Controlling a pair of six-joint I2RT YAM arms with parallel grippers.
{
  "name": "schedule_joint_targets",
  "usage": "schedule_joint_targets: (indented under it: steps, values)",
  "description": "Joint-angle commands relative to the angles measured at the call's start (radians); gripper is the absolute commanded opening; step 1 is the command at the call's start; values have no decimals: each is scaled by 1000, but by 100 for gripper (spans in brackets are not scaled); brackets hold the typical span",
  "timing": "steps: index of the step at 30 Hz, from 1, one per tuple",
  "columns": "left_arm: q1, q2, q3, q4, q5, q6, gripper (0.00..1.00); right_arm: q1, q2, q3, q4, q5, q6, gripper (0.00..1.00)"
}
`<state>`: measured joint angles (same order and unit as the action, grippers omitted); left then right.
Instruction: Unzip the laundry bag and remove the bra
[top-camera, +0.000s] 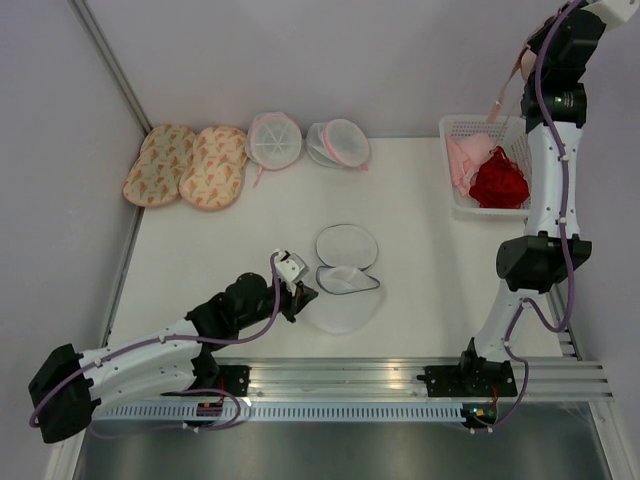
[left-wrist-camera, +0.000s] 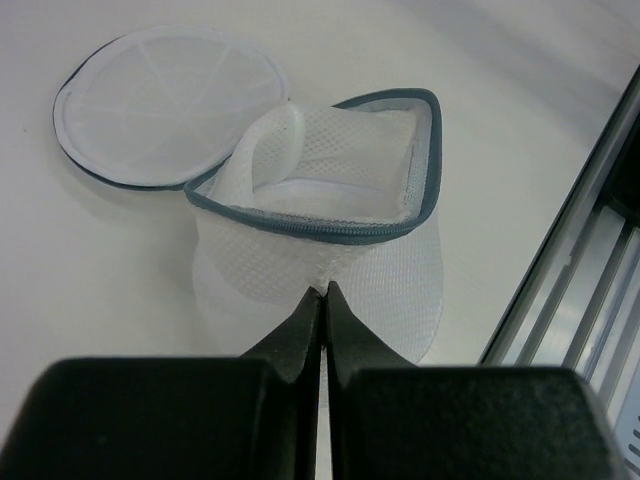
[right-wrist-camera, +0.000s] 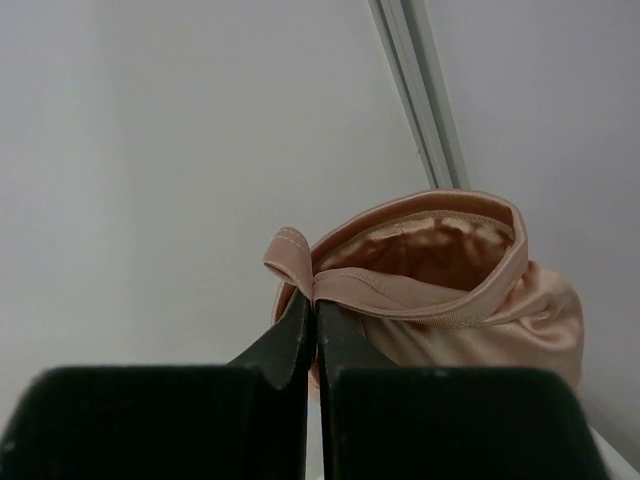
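The beige-pink bra's strap (top-camera: 503, 92) hangs clear above the white basket's open top (top-camera: 488, 160), so my right gripper should go on over the basket and let go of the bra there.
The laundry bag (top-camera: 345, 300) lies near the table's front middle, unzipped, with its round lid (top-camera: 347, 246) flipped open behind it. In the left wrist view the bag (left-wrist-camera: 320, 240) gapes open with its dark grey zipper rim raised and no bra inside. My left gripper (top-camera: 305, 297) is shut on the bag's near mesh wall (left-wrist-camera: 322, 290). My right gripper (top-camera: 528, 55) is raised high at the far right, above the basket, shut on the beige-pink bra (right-wrist-camera: 450, 290) by its edge (right-wrist-camera: 316, 303). A strap of the bra (top-camera: 498, 102) hangs down.
A white basket (top-camera: 455, 135) at the far right holds a dark red lacy garment (top-camera: 498, 183) and a pale pink cloth (top-camera: 465, 160). Two pink-trimmed mesh pouches (top-camera: 273, 138) (top-camera: 340, 142) and two patterned pads (top-camera: 186, 165) lie along the back. A metal rail (top-camera: 400, 380) runs along the front.
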<state>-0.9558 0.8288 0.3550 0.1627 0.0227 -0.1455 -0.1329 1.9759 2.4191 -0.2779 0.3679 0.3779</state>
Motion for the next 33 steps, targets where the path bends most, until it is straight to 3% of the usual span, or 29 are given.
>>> schedule_joint_targets:
  steps: [1,10,17,21,22,26,33]
  values:
    - [-1,10,10,34,-18,-31,2,-19,37,-23,32,-52,13,1]
    - [-1,44,4,77,-4,-35,2,-22,61,-427,66,-43,62,0]
    - [-3,53,-2,100,2,-35,2,13,74,-580,43,11,79,1]
    - [-1,62,-7,126,2,-34,2,45,-4,-641,-6,-41,78,63]
    - [-3,67,-8,129,0,-34,2,58,-31,-659,-20,-40,75,69]
    - [-1,84,-11,147,6,-31,2,188,-240,-842,-38,38,33,84]
    - [-3,116,-7,92,-72,-6,2,504,-494,-1266,-55,101,137,86]
